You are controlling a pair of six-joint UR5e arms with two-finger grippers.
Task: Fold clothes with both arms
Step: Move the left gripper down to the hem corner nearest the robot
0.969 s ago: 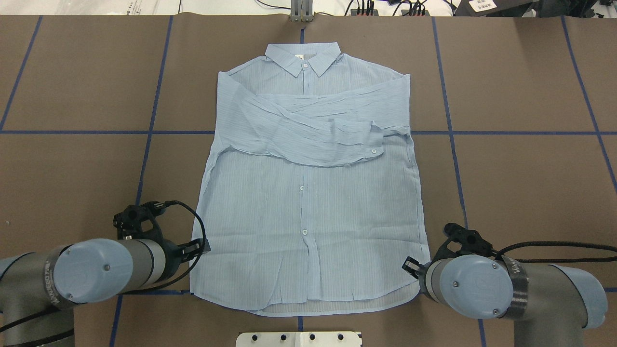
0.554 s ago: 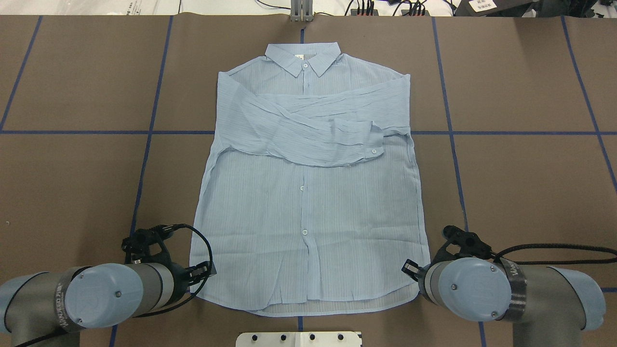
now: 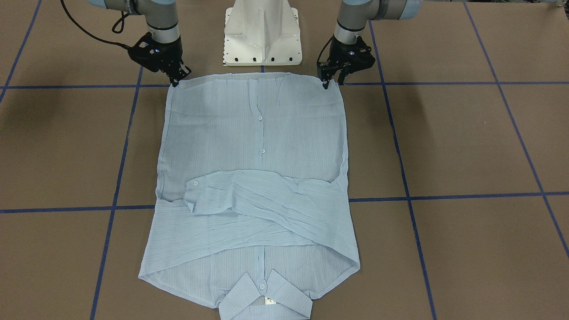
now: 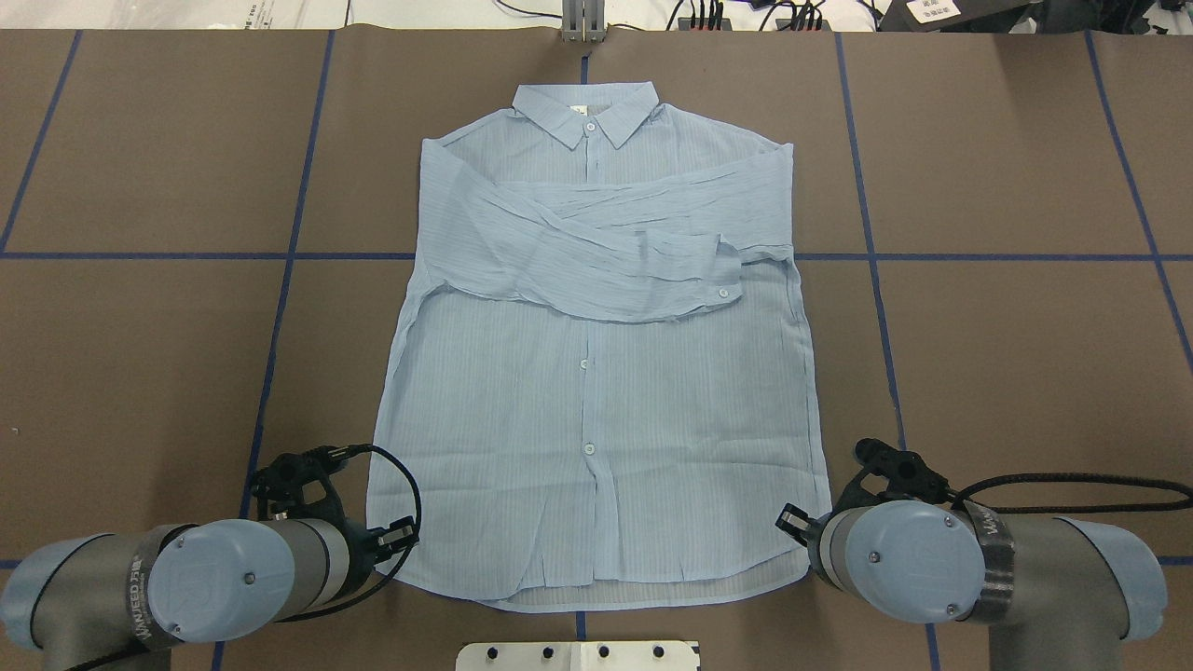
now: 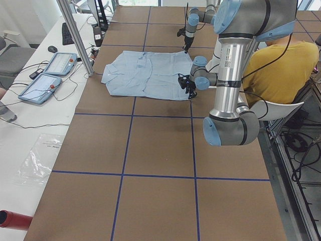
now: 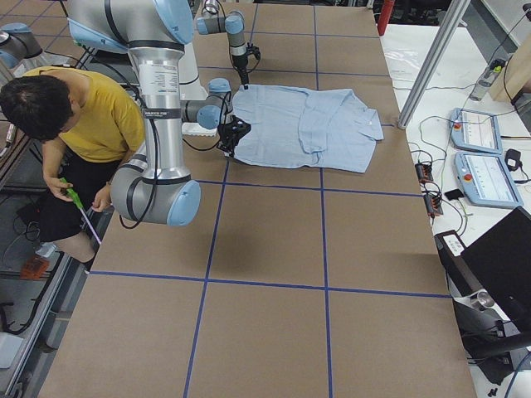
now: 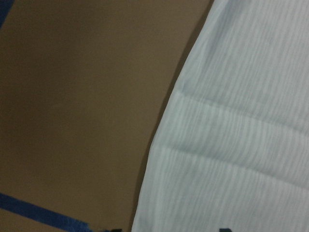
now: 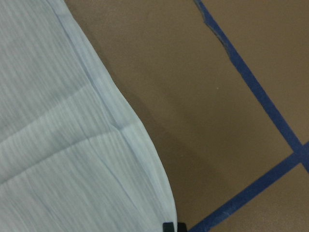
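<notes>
I expect the front panels of the light-blue shirt (image 3: pixel 299 117) to gape at the shirt's hem when I lift it, because the placket spreads apart (image 3: pixel 265 96) below its last button.
The light-blue shirt (image 4: pixel 596 391) lies flat and face up on the brown table, collar at the far side, both sleeves folded across its chest (image 3: pixel 266 200). My left gripper (image 4: pixel 403 535) (image 3: pixel 332 81) hangs low at the near-left hem corner, open; in the left wrist view its two tips stand wide apart over the hem edge (image 7: pixel 159 159). My right gripper (image 4: pixel 792 517) (image 3: pixel 178 78) is down at the near-right hem corner. In the right wrist view the tips meet at the cloth's rounded corner (image 8: pixel 145 183), so it looks shut on the shirt.
The white pedestal base (image 3: pixel 262 35) stands just behind the hem. A person in a yellow top (image 5: pixel 281 65) sits behind the robot. Blue tape lines (image 4: pixel 280 280) cross the brown table. Control tablets (image 5: pixel 50 75) and cables lie on the side bench beyond the collar.
My left arm has slid back along the shirt's left edge toward the robot, ending at the hem corner. The right arm and the shirt have not moved.
</notes>
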